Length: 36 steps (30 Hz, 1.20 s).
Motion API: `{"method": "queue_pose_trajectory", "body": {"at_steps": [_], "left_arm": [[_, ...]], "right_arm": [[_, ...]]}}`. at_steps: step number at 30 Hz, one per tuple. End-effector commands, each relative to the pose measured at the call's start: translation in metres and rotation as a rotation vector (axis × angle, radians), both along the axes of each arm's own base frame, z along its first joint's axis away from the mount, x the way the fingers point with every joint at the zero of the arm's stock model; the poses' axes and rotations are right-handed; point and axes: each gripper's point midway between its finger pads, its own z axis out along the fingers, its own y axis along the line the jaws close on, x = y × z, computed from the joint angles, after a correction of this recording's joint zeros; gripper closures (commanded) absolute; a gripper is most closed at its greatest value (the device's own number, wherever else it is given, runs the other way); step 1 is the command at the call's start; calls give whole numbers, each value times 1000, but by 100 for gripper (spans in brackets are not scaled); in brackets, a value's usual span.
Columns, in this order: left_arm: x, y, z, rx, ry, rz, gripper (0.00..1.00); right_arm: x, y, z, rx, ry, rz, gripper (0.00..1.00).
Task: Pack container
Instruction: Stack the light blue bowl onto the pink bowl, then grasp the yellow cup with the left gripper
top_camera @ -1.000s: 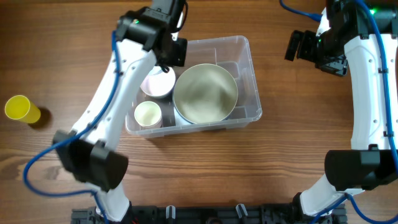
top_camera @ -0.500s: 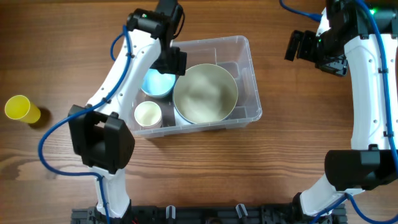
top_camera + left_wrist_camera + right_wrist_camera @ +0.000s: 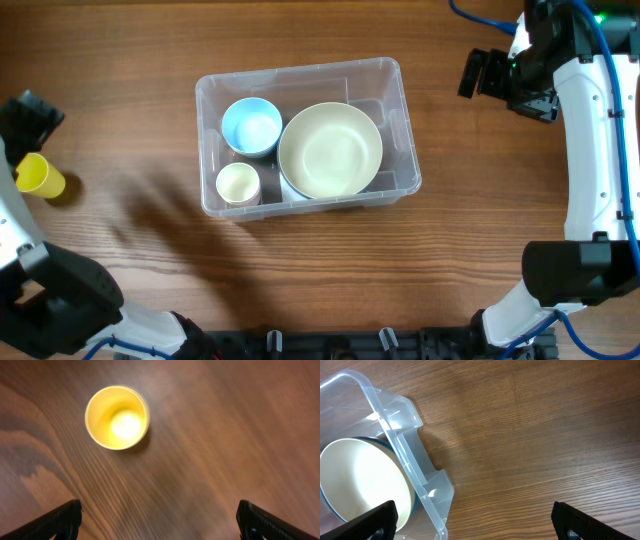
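Note:
My left gripper has the yellow cup's open rim (image 3: pixel 117 417) facing it, with clear wood around the cup. I should keep going down until the fingers are on both sides of the cup's side (image 3: pixel 145 431).
The clear plastic container (image 3: pixel 300 72) stands mid-table. Inside it lie a light blue bowl (image 3: pixel 251 126), a large cream bowl (image 3: pixel 330 150) and a small cream cup (image 3: pixel 238 184). A yellow cup (image 3: pixel 38 176) stands upright on the wood at the far left. My left gripper (image 3: pixel 30 120) hovers near it, open. In the left wrist view the yellow cup (image 3: pixel 117 417) lies ahead of my open left gripper (image 3: pixel 160 525), nothing between the fingers. My right gripper (image 3: pixel 478 72) hangs open, right of the container. Its wrist view shows the container's corner (image 3: pixel 400 445) and the cream bowl (image 3: pixel 360 485) beyond my right gripper (image 3: pixel 475 522).
Bare wooden table surrounds the container. The right arm's white links (image 3: pixel 590 150) run down the right edge. The left arm's base (image 3: pixel 60 300) fills the lower left corner.
My left arm has swung from over the container out to the far left by the yellow cup. Its gripper opened, leaving the light blue bowl in the container. The right arm has not moved.

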Motion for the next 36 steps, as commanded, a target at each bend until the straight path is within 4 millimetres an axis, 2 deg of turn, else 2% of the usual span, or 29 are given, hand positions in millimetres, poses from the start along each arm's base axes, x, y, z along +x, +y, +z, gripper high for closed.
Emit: {"method": "queue_pose_trajectory", "body": {"at_steps": [1,5,9,13,19,22,23,24,27,28,31,34,36], "left_arm": [[-7,18,-33,-20,-10,58,0],[8,37,-48,20,-24,26,0],[17,50,-81,28,19,15,0],[25,56,-110,10,41,14,0],[30,64,-143,4,72,19,2],[29,63,-147,-4,82,19,16],[27,61,-148,-11,91,18,32],[27,60,-148,-13,94,18,41],[23,58,-149,-24,108,18,78],[23,57,-150,-26,111,18,85],[20,56,-151,-34,121,17,96],[20,51,-148,-40,128,10,96],[25,41,-136,-30,118,-14,96]], "right_arm": [[1,3,-6,2,17,17,0],[1,3,-6,2,18,18,0],[0,3,-6,2,20,18,0],[-1,3,-6,3,25,15,0],[-1,3,-7,2,26,14,0],[-1,3,-7,2,26,14,0],[-1,3,-7,2,28,14,0],[-2,3,-7,3,30,14,0],[-1,3,-7,2,29,14,0],[-1,3,-7,2,29,15,0],[-2,3,-7,2,29,15,0],[-1,3,-7,2,28,15,0],[-1,3,-7,1,28,18,0]]}}
